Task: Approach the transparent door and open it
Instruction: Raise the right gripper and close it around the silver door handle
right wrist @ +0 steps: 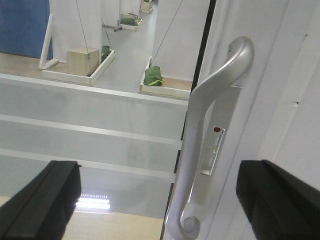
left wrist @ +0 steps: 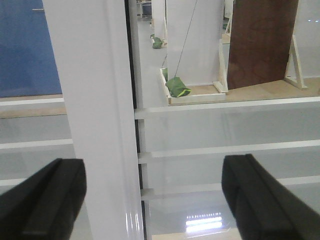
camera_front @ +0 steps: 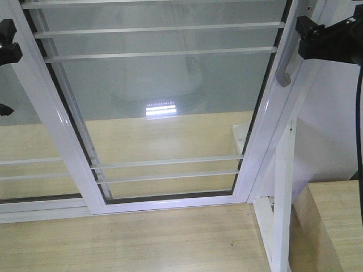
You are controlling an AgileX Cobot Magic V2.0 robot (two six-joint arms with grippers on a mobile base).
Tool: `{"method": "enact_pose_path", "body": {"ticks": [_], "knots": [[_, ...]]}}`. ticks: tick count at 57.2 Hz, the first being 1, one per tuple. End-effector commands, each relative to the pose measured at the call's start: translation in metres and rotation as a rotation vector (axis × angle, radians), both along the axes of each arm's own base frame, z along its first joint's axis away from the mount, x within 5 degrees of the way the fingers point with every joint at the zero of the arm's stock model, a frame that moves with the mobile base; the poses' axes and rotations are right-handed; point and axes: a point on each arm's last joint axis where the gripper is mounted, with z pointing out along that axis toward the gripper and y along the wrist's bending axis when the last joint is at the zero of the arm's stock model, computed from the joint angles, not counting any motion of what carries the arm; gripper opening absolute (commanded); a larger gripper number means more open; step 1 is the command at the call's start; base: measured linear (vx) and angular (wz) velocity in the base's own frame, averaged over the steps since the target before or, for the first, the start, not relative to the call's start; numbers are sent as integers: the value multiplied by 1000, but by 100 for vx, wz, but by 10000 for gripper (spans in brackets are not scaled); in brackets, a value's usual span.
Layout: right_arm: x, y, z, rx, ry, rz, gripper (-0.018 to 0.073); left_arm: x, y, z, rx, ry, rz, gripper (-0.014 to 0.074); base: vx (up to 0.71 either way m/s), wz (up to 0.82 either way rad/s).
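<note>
The transparent door (camera_front: 170, 136) will slide sideways across the second glass panel when the robot pulls the door's grey curved handle, because the frame overlaps that panel.
The transparent door (camera_front: 164, 85) fills the front view: clear glass, thin white bars, glossy white frame. Its grey curved handle (camera_front: 286, 71) runs down the right edge. My right gripper (camera_front: 309, 37) hangs just right of the handle's top. In the right wrist view the handle (right wrist: 210, 130) stands close ahead, in line with the gap of the open right gripper (right wrist: 160, 200), and nothing is gripped. My left gripper (camera_front: 7, 39) is at the far left, open (left wrist: 155, 200), facing the door's left frame stile (left wrist: 95, 125).
A second white-framed glass panel (camera_front: 28, 158) overlaps on the left. A white post (camera_front: 282, 192) and a wood-topped surface (camera_front: 334, 226) stand at the right. Pale wood floor (camera_front: 142, 238) lies below. Beyond the glass are green bags in trays (left wrist: 177, 87) and a brown board (left wrist: 260, 42).
</note>
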Motion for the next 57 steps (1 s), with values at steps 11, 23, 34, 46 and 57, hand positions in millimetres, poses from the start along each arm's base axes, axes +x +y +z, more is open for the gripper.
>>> {"method": "enact_pose_path", "body": {"ticks": [11, 23, 34, 46, 57], "knots": [[31, 3, -5, 26, -148, 0, 676, -3, 3, 25, -11, -137, 28, 657, 0, 0], [59, -2, -37, 87, -147, -60, 640, -3, 3, 25, -11, -136, 27, 613, 0, 0], [80, -23, -60, 84, -123, -124, 617, -3, 3, 25, -11, -136, 27, 590, 0, 0], [110, -33, -68, 72, -117, -146, 573, -3, 3, 25, -11, -136, 27, 590, 0, 0], [132, -31, -74, 66, -112, -109, 560, -3, 3, 25, -11, -136, 27, 590, 0, 0]]}}
